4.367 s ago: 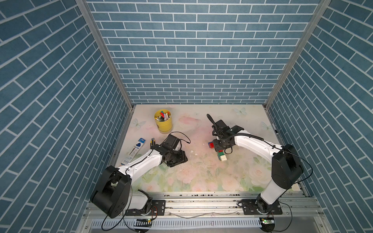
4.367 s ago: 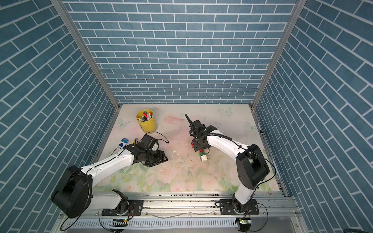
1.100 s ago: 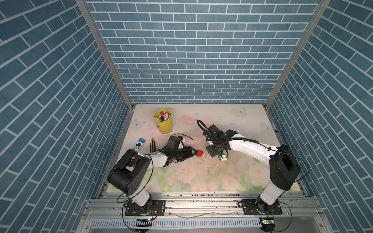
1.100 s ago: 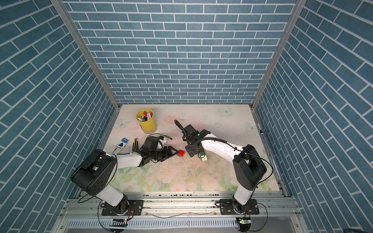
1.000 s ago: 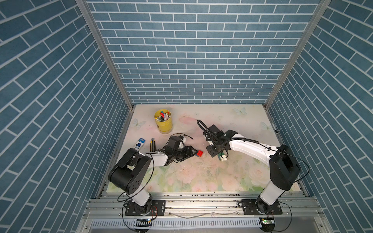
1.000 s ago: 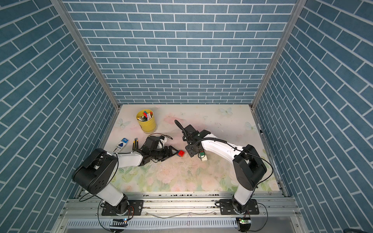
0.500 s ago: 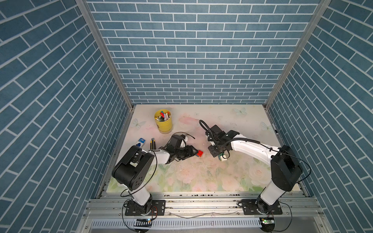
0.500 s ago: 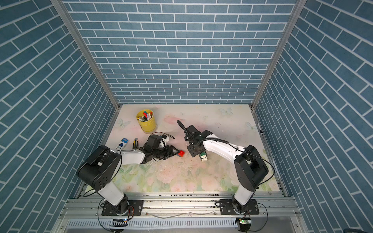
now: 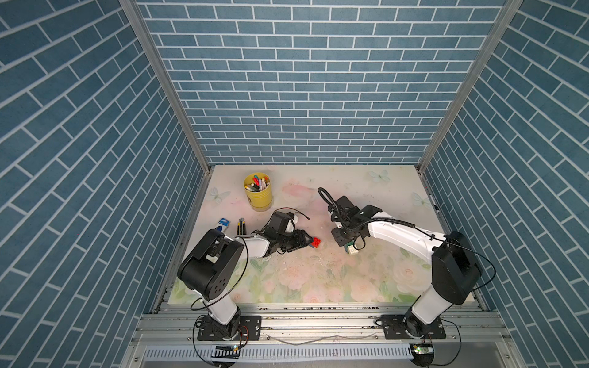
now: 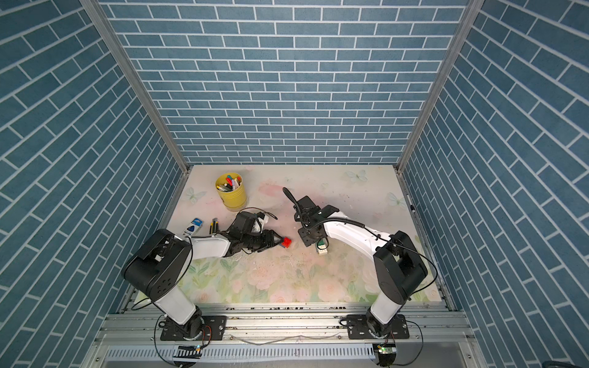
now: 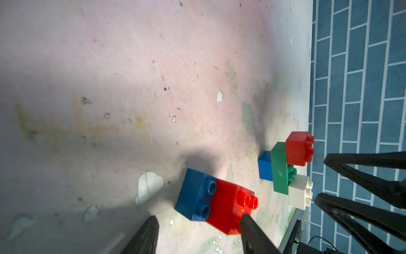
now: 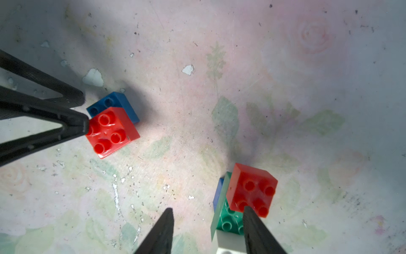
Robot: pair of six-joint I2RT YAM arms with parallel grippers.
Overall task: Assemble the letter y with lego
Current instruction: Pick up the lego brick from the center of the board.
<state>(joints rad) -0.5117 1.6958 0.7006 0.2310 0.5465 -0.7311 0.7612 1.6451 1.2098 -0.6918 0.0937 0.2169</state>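
Observation:
Next, my right gripper takes the second lego group by its green brick and brings the group over, because it stands apart from the pair beside my left gripper.
A blue brick and a red brick are joined as a pair on the table. My left gripper is open just left of the pair, and one fingertip touches the red brick. To the right stands a second lego group: a green brick on a blue one, with a red and a white brick on top. My right gripper hangs open over it. One finger crosses the group and part of it lies between the fingers.
A yellow cup of markers stands at the back left. A blue-and-white packet and a small black-and-yellow tool lie by the left wall. The floral table top runs forward to the metal rail.
My left gripper's jaws have narrowed toward the blue-and-red pair, and the left arm has turned further toward it. The pair has barely moved. My right gripper has drifted slightly to the right.

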